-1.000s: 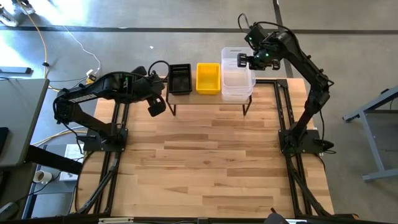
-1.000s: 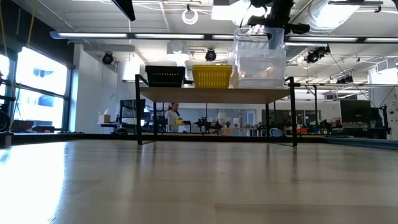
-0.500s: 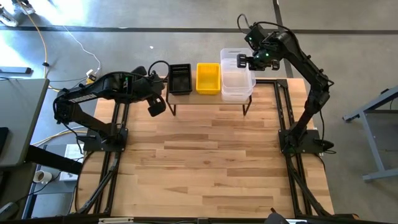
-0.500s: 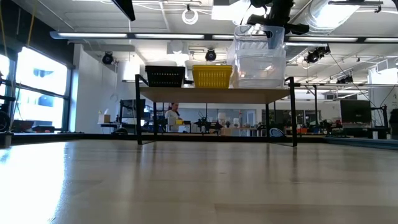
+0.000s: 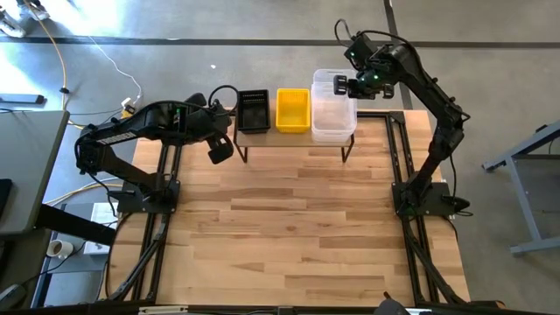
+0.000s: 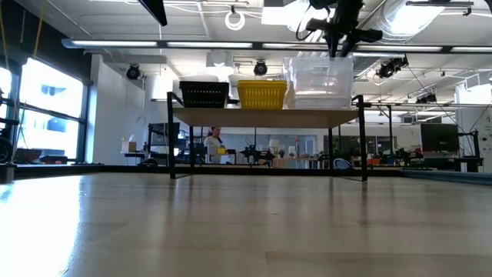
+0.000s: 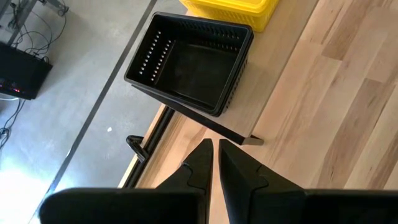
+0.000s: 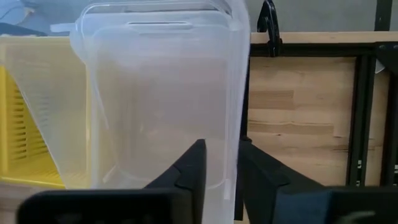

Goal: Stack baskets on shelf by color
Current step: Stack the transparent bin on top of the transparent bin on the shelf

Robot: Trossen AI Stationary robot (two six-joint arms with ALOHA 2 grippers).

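Next, my open right gripper should come up off the clear basket's side, as it straddles it close to that side's far end. It needs to move nearer the side's middle and lift the basket from there.
The shelf stands at the table's far edge. A black mesh basket, a yellow basket and a nested stack of clear baskets sit on it from left to right. My right gripper is open over the clear stack, one finger on each side of its right wall. In the low view its fingertips end just below the rim. My left gripper is shut and hovers near the shelf's left end, close to the black basket.
The wooden table top stretches from the shelf to the near edge. Black frame rails run along its left and right sides. The shelf's thin black legs stand on the table.
The top clear basket, which hung raised and askew under my right gripper, has dropped into the clear stack and now sits level and nested. My right gripper has stayed in about the same place above it.
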